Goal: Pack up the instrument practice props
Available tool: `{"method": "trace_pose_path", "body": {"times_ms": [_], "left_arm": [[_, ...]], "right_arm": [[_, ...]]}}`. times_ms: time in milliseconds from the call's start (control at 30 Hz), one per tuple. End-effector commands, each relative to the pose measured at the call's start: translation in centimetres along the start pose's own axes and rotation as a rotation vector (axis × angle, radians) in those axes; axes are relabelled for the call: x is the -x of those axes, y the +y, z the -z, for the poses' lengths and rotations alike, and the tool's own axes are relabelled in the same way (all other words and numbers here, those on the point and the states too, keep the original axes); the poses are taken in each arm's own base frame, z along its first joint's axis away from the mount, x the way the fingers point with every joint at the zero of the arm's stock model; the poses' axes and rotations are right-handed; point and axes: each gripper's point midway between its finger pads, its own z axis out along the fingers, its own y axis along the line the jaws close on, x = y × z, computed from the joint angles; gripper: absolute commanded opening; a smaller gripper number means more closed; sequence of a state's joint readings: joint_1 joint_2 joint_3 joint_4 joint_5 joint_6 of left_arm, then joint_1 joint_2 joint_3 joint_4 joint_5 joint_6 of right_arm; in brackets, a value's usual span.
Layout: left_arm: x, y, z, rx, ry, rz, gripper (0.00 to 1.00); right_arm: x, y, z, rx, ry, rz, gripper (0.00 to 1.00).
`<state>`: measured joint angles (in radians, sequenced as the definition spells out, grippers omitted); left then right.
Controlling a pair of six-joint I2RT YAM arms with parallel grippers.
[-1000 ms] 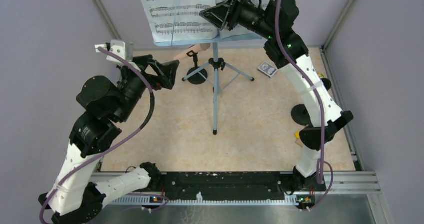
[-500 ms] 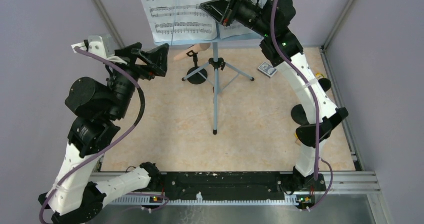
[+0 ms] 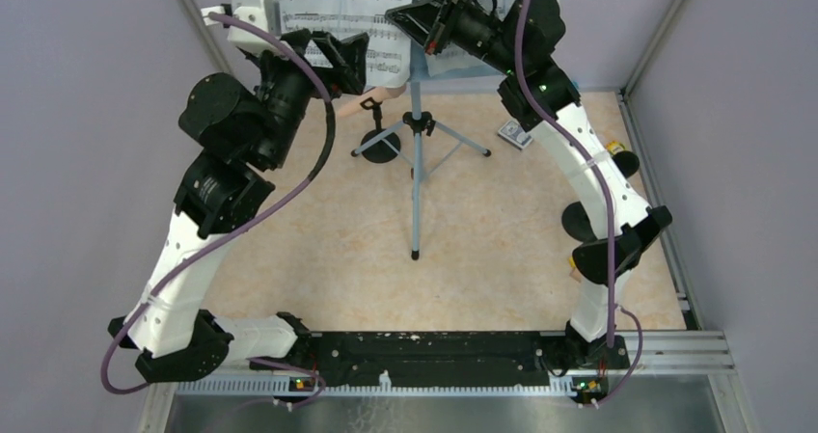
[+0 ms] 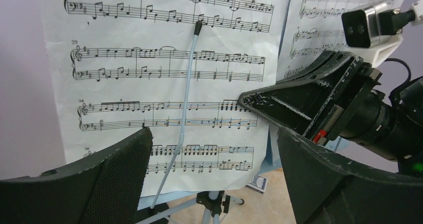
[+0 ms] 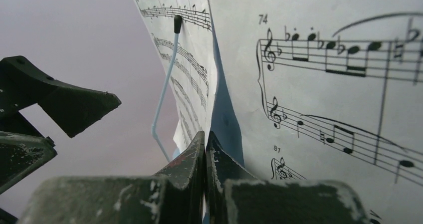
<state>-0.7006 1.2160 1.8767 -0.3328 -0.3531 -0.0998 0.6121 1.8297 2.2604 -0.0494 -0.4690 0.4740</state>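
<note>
The blue retaining wire runs over the page (image 4: 188, 84) that my right gripper is pinching. My left gripper should hold the wire (image 4: 180, 141) out of the way before I pull the page out.
The light-blue music rack (image 3: 417, 163) stands on its grey tripod at the back of the table. Two white sheet-music pages lean on it, a left page (image 4: 149, 84) and a right page (image 4: 319, 14). My right gripper (image 5: 205, 134) is shut at the seam between them, with a thin strip of paper pinched in its jaws. My left gripper (image 4: 214, 134) hangs open in front of the left page's lower half, touching nothing. A thin blue retaining wire (image 4: 185, 94) lies across that page. A beige microphone (image 3: 371, 97) sits in a black round-based holder (image 3: 378, 146) behind my left arm.
A blue-patterned card box (image 3: 516, 136) lies right of the tripod. Another black round base (image 3: 582, 221) sits by my right arm, with a yellow block (image 3: 576, 257) near it. The tripod's legs spread over the back middle. Purple walls close in both sides.
My right gripper has closed at the seam between the pages. My left arm has risen and swung right, from beside the tripod to the front of the left page, still open.
</note>
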Motion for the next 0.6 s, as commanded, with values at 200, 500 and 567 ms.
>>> {"method": "trace_pose_path", "body": {"times_ms": [200, 500, 567], "left_arm": [[0.9, 2.6, -1.5, 0.124, -0.019, -0.08, 0.98], [-0.9, 5.8, -3.8, 0.092, 0.055, -0.067, 0.84], [-1.5, 5.2, -4.2, 0.052, 0.069, -0.067, 0.83]], "right_arm": [[3.6, 2.6, 1.7, 0.044, -0.07, 0.066, 0.0], [3.5, 2.7, 1.8, 0.046, -0.067, 0.061, 0.0], [3.5, 2.7, 1.8, 0.046, -0.066, 0.064, 0.0]]}}
